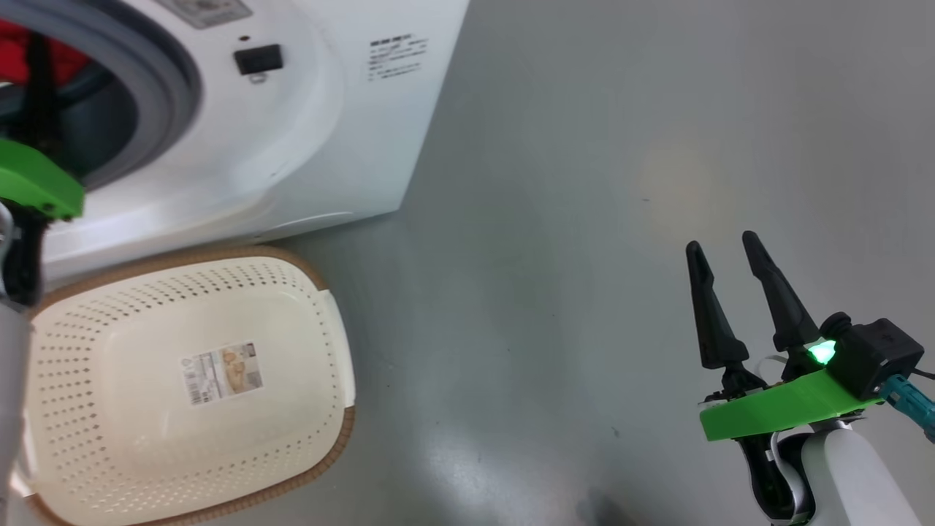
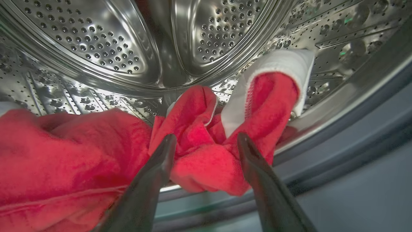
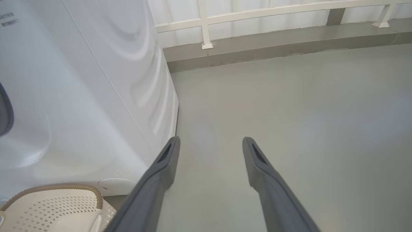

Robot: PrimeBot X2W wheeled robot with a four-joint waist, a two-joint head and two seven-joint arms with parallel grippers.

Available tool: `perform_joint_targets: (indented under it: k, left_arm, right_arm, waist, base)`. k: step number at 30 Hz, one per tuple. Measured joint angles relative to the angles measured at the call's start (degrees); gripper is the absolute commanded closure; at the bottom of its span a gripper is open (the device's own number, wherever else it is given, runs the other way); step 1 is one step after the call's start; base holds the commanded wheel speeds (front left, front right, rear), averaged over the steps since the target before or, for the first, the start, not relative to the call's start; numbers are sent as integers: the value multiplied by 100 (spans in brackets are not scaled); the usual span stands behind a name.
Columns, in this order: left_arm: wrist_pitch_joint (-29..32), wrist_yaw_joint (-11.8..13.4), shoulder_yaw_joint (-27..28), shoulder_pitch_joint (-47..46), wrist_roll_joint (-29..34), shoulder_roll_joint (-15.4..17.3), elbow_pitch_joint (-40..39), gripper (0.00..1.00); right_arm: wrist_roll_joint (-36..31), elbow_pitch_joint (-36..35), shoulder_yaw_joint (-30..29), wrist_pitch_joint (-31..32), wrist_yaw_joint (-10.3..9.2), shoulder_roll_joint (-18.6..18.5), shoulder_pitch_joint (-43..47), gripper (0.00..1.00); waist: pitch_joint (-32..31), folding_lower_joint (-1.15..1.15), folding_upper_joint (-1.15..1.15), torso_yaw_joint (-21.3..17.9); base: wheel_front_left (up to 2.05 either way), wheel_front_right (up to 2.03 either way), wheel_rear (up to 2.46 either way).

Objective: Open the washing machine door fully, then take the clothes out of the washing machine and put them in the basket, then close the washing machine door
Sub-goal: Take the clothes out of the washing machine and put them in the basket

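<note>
I expect the fold (image 2: 208,164) between my open left fingers to bring out one piece and leave another behind when I grip it and pull, because a crease (image 2: 150,135) splits the red clothes into two bunches.
The washing machine (image 1: 307,131) stands at the upper left, its grey rubber ring (image 1: 172,80) uncovered; the washing machine door is out of view. Inside the steel drum (image 2: 96,48) lie the red clothes (image 2: 199,161), one piece with white trim (image 2: 283,61). My left gripper (image 2: 206,137) is inside the drum mouth, open, its fingers (image 2: 161,161) straddling a fold of red fabric. A bit of red clothes (image 1: 29,47) shows past the ring. The cream basket (image 1: 146,438) sits on the floor before the machine with nothing in it. My right gripper (image 1: 719,245) hovers open over bare floor at the right.
A paper label (image 1: 223,372) lies on the basket's floor. A grey floor (image 1: 584,219) stretches right of the machine. In the right wrist view, the machine's white side (image 3: 96,80), the basket's rim (image 3: 64,188) and a white railing (image 3: 257,13) along the far wall appear.
</note>
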Motion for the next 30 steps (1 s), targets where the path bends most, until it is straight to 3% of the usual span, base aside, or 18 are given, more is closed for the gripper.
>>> perform_joint_targets:
  k: [9, 20, 21, 22, 24, 30]
  left_arm:
    - [-1, 0, -156, -357, -8, 271, 401, 0]
    - [-8, 0, -407, -565, 9, 342, 915, 0]
    - [-8, 0, -431, -575, -21, 337, 965, 11]
    - [-8, 0, -482, -584, -32, 334, 1004, 58]
    - [-8, 0, -554, -587, -44, 333, 1039, 100]
    - [-7, 0, -671, -585, -208, 305, 1047, 100]
  right_arm:
    - [48, -35, 73, -1, 0, 16, 3, 0]
    - [48, -67, 134, 0, 0, 19, 18, 0]
    - [48, -70, 135, 0, 0, 19, 18, 0]
    - [48, -70, 138, -1, 0, 19, 19, 0]
    - [48, -77, 141, -1, 0, 19, 19, 0]
    - [47, -93, 149, -1, 0, 19, 20, 0]
  waist:
    - [201, 0, 0, -238]
    - [181, 0, 0, -359]
    - [170, 0, 0, -359]
    - [157, 0, 0, -359]
    - [131, 0, 0, -355]
    - [64, 0, 0, -309]
  base:
    - [0, 0, 0]
    - [0, 0, 0]
    - [0, 0, 0]
    - [0, 0, 0]
    - [0, 0, 0]
    - [0, 0, 0]
